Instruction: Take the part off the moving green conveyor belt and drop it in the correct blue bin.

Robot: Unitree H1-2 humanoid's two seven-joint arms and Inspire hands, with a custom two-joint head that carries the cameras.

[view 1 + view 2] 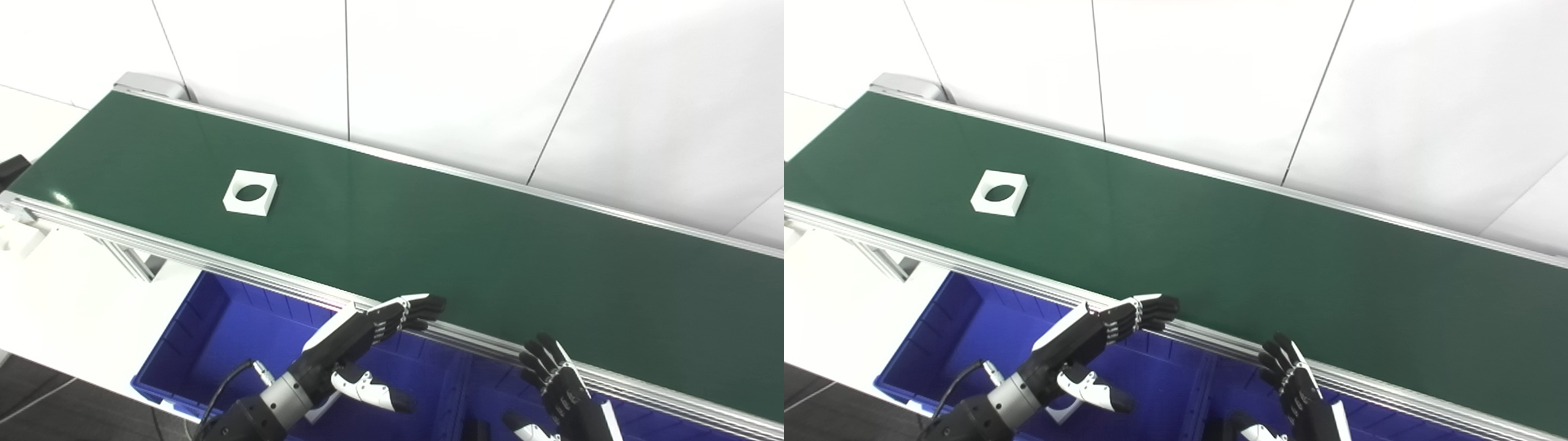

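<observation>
A white edge (321,409) peeks from under my left hand, so I should expect another square part in the blue bin (250,331) when I carry this over.
A white square part with a round hole (250,192) lies flat on the green conveyor belt (429,239), towards its left end; it also shows in the right eye view (999,192). My left hand (361,343) is open and empty, fingers stretched out over the belt's near rail, well to the right of and nearer than the part. My right hand (560,386) is open and empty, low at the near rail further right. A blue bin (233,331) sits under the left hand, below the belt's near edge.
A second blue bin (490,398) adjoins the first on its right, partly hidden by my hands. The belt's aluminium near rail (184,251) runs between bins and belt. A white wall stands behind the belt. A white table surface (67,300) lies at left.
</observation>
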